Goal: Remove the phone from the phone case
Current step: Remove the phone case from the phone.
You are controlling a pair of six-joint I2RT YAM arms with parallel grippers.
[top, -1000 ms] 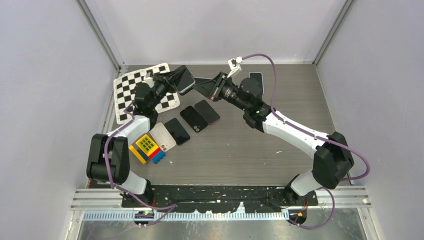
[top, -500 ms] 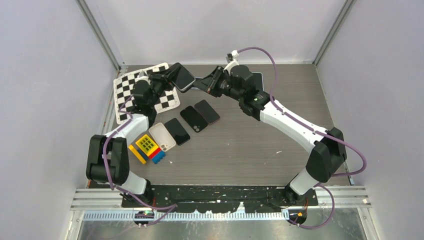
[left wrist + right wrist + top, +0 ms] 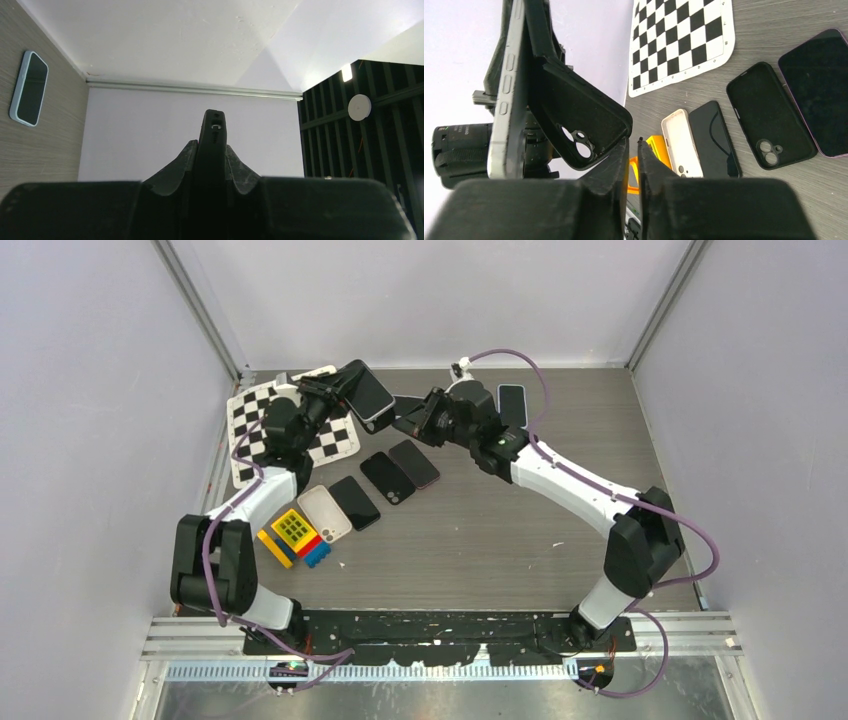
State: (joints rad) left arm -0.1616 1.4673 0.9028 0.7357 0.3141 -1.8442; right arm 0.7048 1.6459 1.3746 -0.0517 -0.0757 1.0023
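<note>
The robot's shut right gripper only meets the black case's rim (image 3: pixel 616 143) while the phone's end (image 3: pixel 505 159) stands clear of the case, so that gripper should open and grip the phone alone.
My left gripper (image 3: pixel 343 390) is shut on a dark phone (image 3: pixel 370 396) and holds it tilted in the air above the back of the table. In the left wrist view the phone stands edge-on (image 3: pixel 213 131) between the fingers (image 3: pixel 184 160). In the right wrist view the phone's grey side with buttons (image 3: pixel 514 75) is at the left, and the black case (image 3: pixel 579 112) is peeled away from it at one end, its camera hole showing. My right gripper (image 3: pixel 634 145) is shut to a thin empty slit, and the case's rim rests on the outer side of its left finger (image 3: pixel 616 160). It also shows in the top view (image 3: pixel 412 420).
A checkerboard mat (image 3: pixel 250 425) lies at the back left. A row of phones and cases (image 3: pixel 385 475) lies on the table, with a white case (image 3: pixel 325 512) and a coloured block toy (image 3: pixel 293 535). A phone in a light blue case (image 3: pixel 511 400) lies at the back right.
My right gripper has moved left toward the held phone, up against the case. My left gripper has tilted the phone slightly up and back.
</note>
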